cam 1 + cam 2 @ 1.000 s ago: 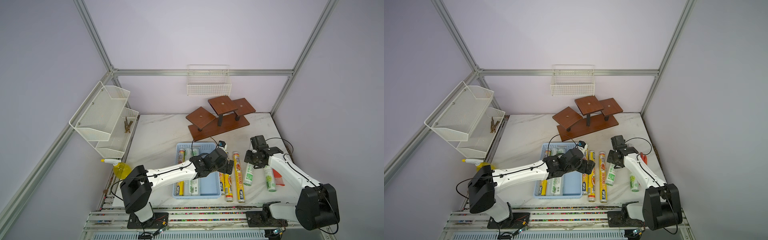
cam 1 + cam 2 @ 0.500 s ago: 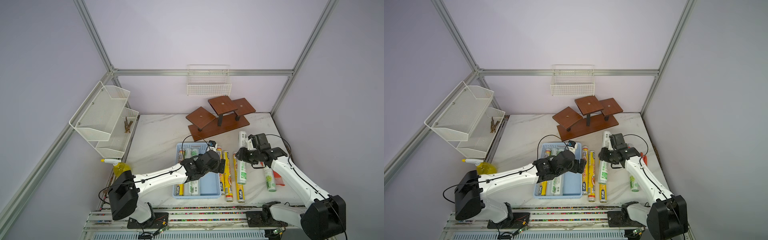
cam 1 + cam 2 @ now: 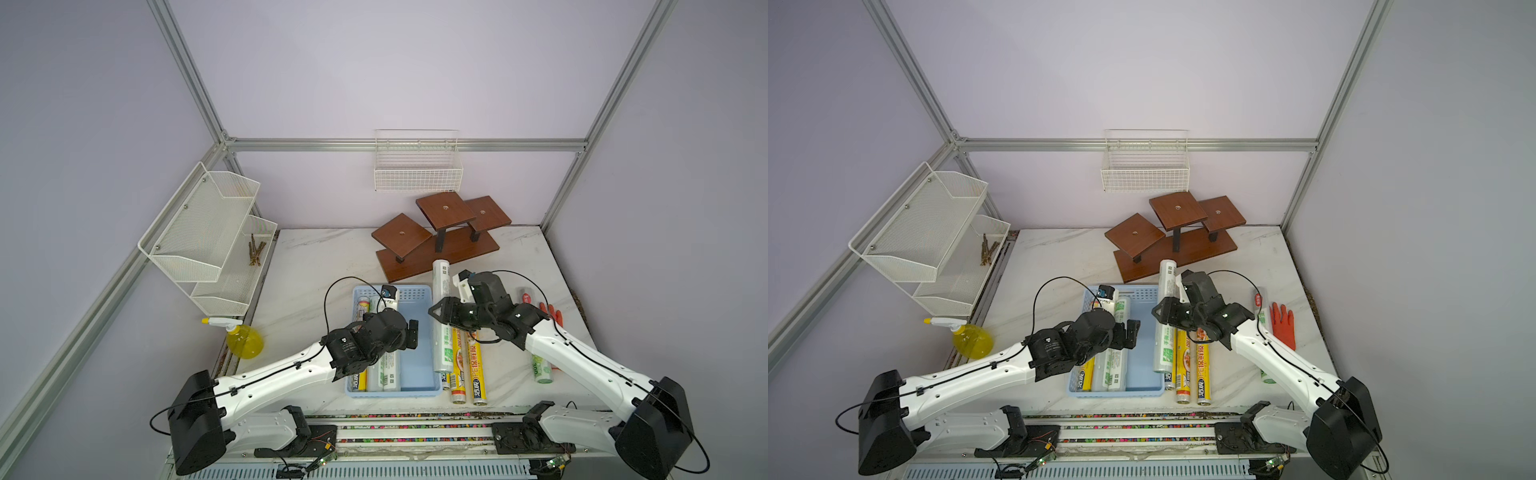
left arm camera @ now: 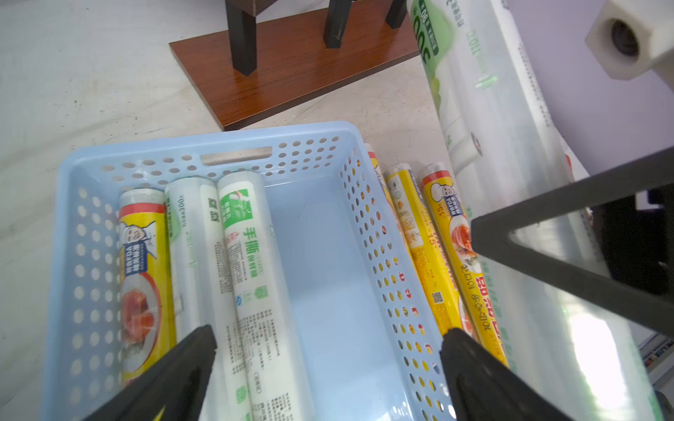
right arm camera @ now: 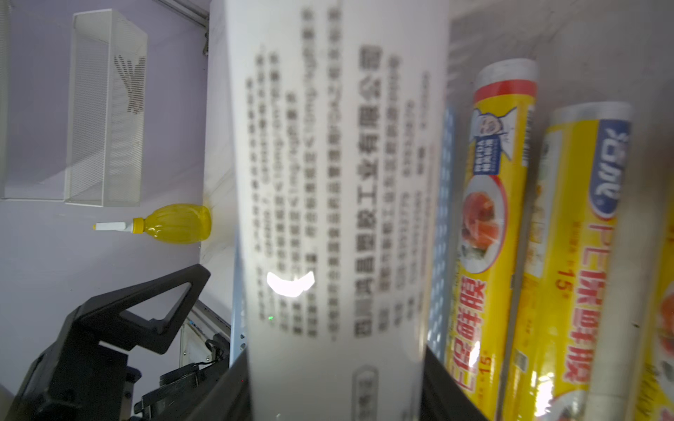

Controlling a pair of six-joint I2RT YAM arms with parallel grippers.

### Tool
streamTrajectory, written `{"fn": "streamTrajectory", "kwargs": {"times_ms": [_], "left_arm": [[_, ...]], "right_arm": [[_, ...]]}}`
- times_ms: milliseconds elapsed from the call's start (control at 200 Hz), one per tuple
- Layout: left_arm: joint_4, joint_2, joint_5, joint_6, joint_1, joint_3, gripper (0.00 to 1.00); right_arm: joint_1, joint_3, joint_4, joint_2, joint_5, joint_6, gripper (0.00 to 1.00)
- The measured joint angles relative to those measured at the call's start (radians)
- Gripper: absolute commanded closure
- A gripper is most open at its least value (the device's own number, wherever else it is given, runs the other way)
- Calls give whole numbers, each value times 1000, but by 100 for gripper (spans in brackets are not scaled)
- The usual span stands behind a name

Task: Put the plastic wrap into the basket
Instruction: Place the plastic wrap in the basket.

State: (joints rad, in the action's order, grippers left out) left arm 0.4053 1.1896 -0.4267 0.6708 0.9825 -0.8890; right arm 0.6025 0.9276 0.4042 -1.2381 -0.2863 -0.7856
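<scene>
I should keep carrying the held whitish roll (image 3: 442,352) with my right gripper into the basket's empty space (image 3: 416,364) until it lies flat, as the roll runs parallel to the basket's long side.
The light blue basket (image 3: 420,365) (image 3: 1142,370) (image 4: 328,262) holds three plastic wrap rolls: a yellow one (image 4: 142,273) and two whitish ones (image 4: 189,255) (image 4: 248,255). My right gripper (image 3: 440,316) (image 3: 1163,313) (image 5: 335,382) is shut on a whitish roll with green print (image 3: 441,274) (image 3: 1167,274) (image 5: 335,182). That roll hangs lengthwise over the basket's right rim. My left gripper (image 3: 411,334) (image 3: 1131,334) (image 4: 328,339) is open over the basket, holding nothing. Yellow rolls (image 3: 476,365) (image 3: 1202,365) (image 4: 448,237) lie on the table right of the basket.
One more whitish roll (image 3: 540,370) (image 3: 525,297) and a red glove (image 3: 552,316) lie beside and under the right arm. A wooden tiered stand (image 3: 436,245) is behind the basket. A wire basket (image 3: 417,166), mesh shelf (image 3: 208,232) and yellow spray bottle (image 3: 245,340) are at the back and left.
The right gripper lifted the whitish roll off the table and carried it left, up to the basket's right rim. The left gripper drew back leftward over the basket.
</scene>
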Motion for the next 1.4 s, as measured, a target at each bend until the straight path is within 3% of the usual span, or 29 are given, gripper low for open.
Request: {"fn": "streamTrajectory", "kwargs": {"times_ms": [320, 630, 1400], "left_arm": [[53, -187, -59, 22, -29, 127, 0], [44, -209, -60, 18, -39, 152, 0], [-6, -205, 24, 21, -40, 185, 0]], "right_arm": [[135, 8, -43, -129, 89, -68, 59], [224, 87, -30, -222, 202, -71, 58], [247, 95, -50, -391, 197, -103, 56]]}}
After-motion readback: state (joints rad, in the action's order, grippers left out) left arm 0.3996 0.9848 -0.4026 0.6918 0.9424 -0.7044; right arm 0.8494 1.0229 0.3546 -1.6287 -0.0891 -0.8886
